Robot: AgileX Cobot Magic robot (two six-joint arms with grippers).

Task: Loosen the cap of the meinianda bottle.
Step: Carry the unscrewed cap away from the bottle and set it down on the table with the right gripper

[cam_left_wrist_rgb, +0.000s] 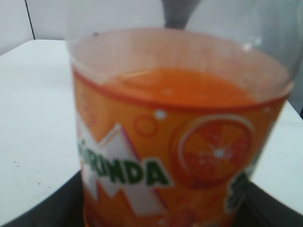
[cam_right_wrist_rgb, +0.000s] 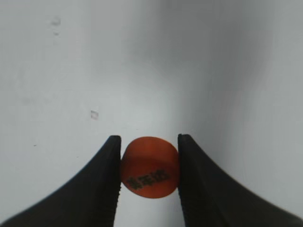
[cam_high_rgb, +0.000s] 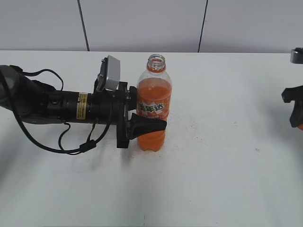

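I go on lowering my right gripper until the orange cap [cam_right_wrist_rgb: 150, 168] rests on the table before I let go. The cap is printed side up over clear white table [cam_high_rgb: 286, 149], away from the bottle.
The meinianda bottle [cam_high_rgb: 154, 101] stands upright on the white table, its mouth open with no cap on it. My left gripper [cam_high_rgb: 144, 128] is shut on its lower body, just below the label. The left wrist view shows the bottle [cam_left_wrist_rgb: 175, 156] close up, filling the frame. My right gripper [cam_high_rgb: 297, 111] is at the far right edge of the exterior view, partly cut off. In the right wrist view it [cam_right_wrist_rgb: 149, 163] is shut on the small round orange cap [cam_right_wrist_rgb: 149, 166], held above the table with its printed top facing the camera.
The white table [cam_high_rgb: 213, 179] spreads around the bottle. A pale panelled wall [cam_high_rgb: 142, 23] runs behind the table's far edge. The left arm's black body and cables [cam_high_rgb: 57, 113] lie across the table's left side.
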